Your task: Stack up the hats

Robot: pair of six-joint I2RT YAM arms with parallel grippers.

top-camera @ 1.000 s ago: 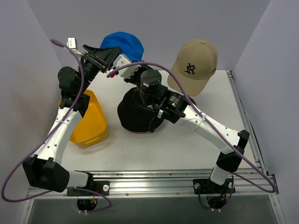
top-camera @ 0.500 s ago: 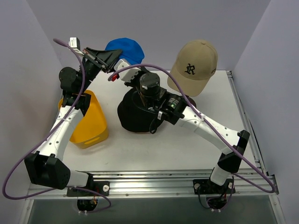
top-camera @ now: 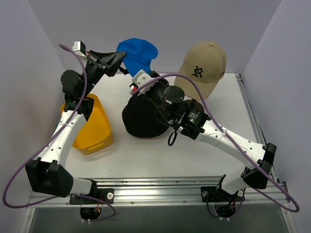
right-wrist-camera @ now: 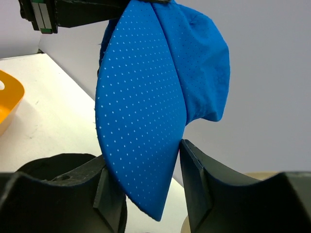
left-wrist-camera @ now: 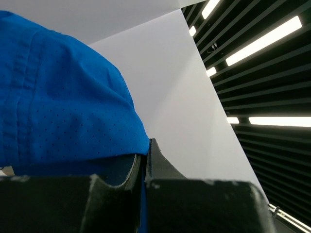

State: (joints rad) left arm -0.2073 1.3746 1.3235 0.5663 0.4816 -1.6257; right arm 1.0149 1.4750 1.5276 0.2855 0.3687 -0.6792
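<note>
Next, my right gripper grips the blue cap's brim (top-camera: 136, 66) before my left gripper opens, because my left gripper is holding the blue cap far from the tan cap (top-camera: 205, 62).
My left gripper (top-camera: 118, 57) (left-wrist-camera: 145, 150) is shut on the rim of the bright blue baseball cap (top-camera: 138, 52) (left-wrist-camera: 63, 107) and holds it in the air at the back of the table. The cap's brim (right-wrist-camera: 146, 121) hangs down between the fingers of my right gripper (top-camera: 138, 80) (right-wrist-camera: 144, 153), whose jaws stand open around it. Below them, the black bucket hat (top-camera: 138, 119) (right-wrist-camera: 53, 165) lies on the table in the middle. The tan baseball cap (top-camera: 204, 63) with a dark logo sits raised at the back right.
A yellow plastic tray (top-camera: 92, 128) (right-wrist-camera: 7, 97) stands upright at the left, under the left arm. Grey walls close in the back and both sides. The right arm stretches across the table's middle.
The left gripper has shut on the blue cap and barely moved. The right gripper has moved a little to the right and front, and is now open around the cap's brim.
</note>
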